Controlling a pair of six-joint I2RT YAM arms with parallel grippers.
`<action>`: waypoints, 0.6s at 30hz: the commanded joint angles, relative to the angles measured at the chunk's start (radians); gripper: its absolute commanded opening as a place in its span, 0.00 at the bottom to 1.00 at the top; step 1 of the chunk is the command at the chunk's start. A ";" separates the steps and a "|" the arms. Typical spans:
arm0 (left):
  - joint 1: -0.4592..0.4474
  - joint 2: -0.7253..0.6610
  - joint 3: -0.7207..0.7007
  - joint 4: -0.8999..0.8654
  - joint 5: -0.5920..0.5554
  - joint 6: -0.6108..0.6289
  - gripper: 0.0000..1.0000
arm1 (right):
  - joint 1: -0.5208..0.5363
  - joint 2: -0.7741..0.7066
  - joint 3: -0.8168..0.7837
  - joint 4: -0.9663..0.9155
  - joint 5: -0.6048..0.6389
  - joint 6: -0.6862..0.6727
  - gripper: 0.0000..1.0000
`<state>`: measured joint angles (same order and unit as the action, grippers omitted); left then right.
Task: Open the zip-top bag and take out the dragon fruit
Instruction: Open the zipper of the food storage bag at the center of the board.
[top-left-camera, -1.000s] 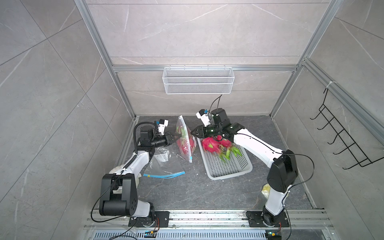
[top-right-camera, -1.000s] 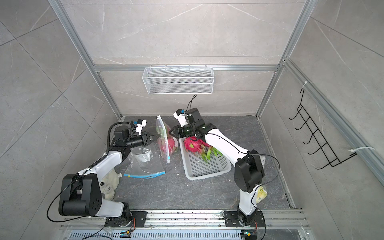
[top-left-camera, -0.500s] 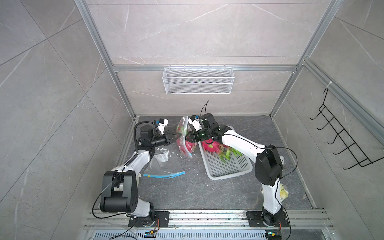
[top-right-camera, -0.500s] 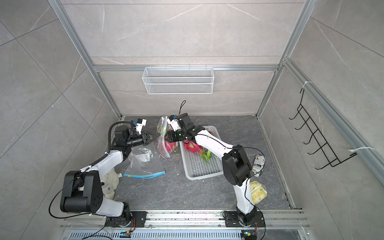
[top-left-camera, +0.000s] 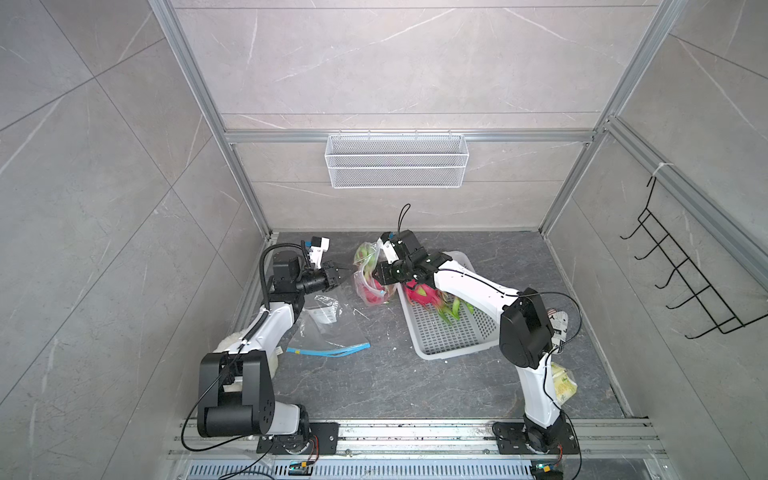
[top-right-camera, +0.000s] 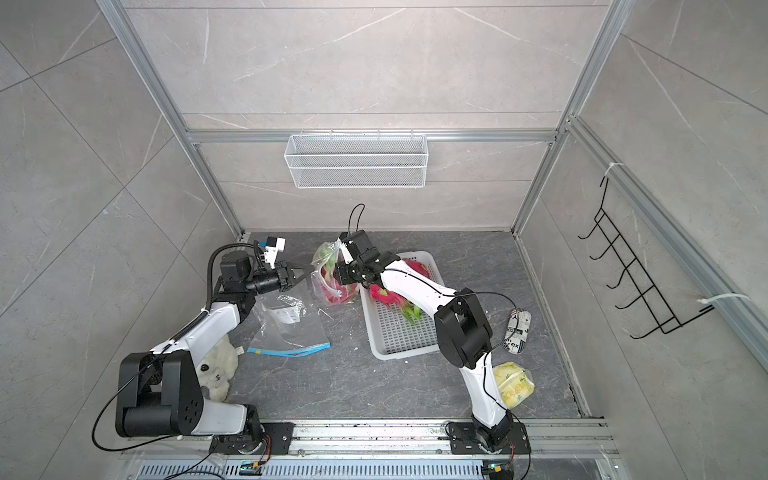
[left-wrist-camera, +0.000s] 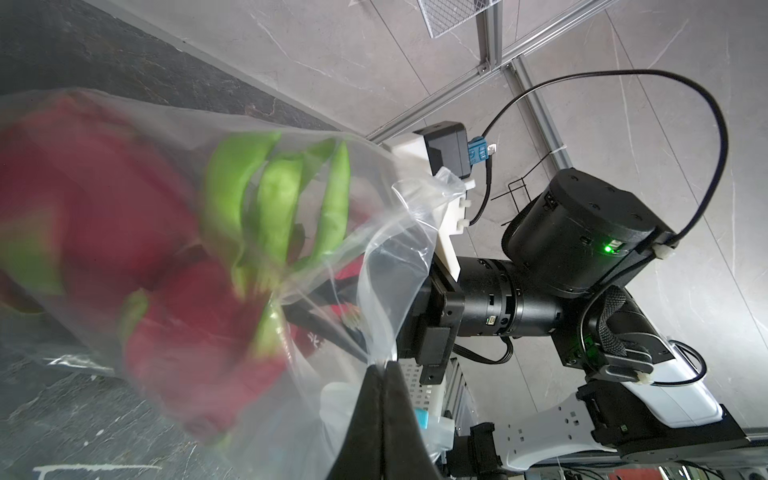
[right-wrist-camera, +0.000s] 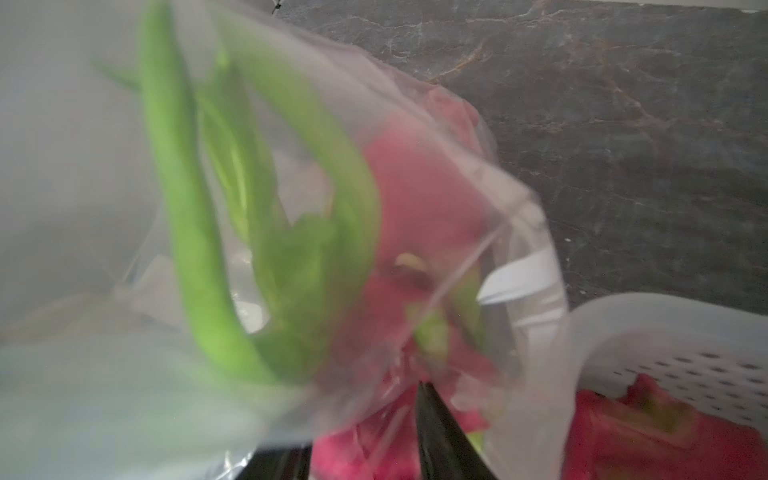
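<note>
The bag opening (left-wrist-camera: 404, 240) is bunched up around my right gripper, so next my left gripper moves gently back toward the tray (top-left-camera: 444, 340) while my right gripper backs out of the folds.
The clear zip-top bag (top-left-camera: 371, 266) (top-right-camera: 328, 266) stands at the back of the floor with pink, green-tipped dragon fruit (left-wrist-camera: 104, 199) (right-wrist-camera: 415, 199) inside. My left gripper (top-left-camera: 347, 272) (top-right-camera: 305, 274) (left-wrist-camera: 381, 368) is shut on the bag's edge and holds it up. From the opposite side my right gripper (top-left-camera: 376, 276) (top-right-camera: 338, 274) (right-wrist-camera: 357, 419) reaches into the bag mouth. Its fingers stand apart, with a pink fruit and bag film between them. The picture is too blurred to show contact. More dragon fruit (top-left-camera: 422, 293) (top-right-camera: 384, 293) lie in the white perforated tray (top-left-camera: 453, 332) (top-right-camera: 399, 336).
An empty zip bag with a blue strip (top-left-camera: 332, 332) lies flat near the left arm. A white plush (top-right-camera: 216, 365) sits by the left arm's base. Two packets (top-right-camera: 517, 328) (top-right-camera: 513, 384) lie by the right arm. A wire basket (top-left-camera: 397, 160) hangs on the back wall.
My right gripper has swung left from over the tray into the bag mouth. The bag has bulged open and leaned toward the tray. The left gripper has kept its hold.
</note>
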<state>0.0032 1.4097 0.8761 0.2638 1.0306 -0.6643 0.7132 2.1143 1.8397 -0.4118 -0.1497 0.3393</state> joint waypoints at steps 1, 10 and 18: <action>0.018 -0.050 0.040 -0.037 0.041 0.051 0.00 | -0.008 -0.005 0.009 -0.063 0.104 -0.015 0.42; -0.030 -0.002 -0.001 0.077 0.026 -0.023 0.00 | -0.006 -0.220 -0.065 -0.044 -0.100 -0.001 0.39; -0.087 0.035 0.003 0.185 0.002 -0.094 0.00 | 0.027 -0.300 -0.128 0.011 -0.173 0.051 0.24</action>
<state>-0.0742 1.4372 0.8753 0.3515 1.0225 -0.7170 0.7200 1.8214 1.7416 -0.4221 -0.2790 0.3656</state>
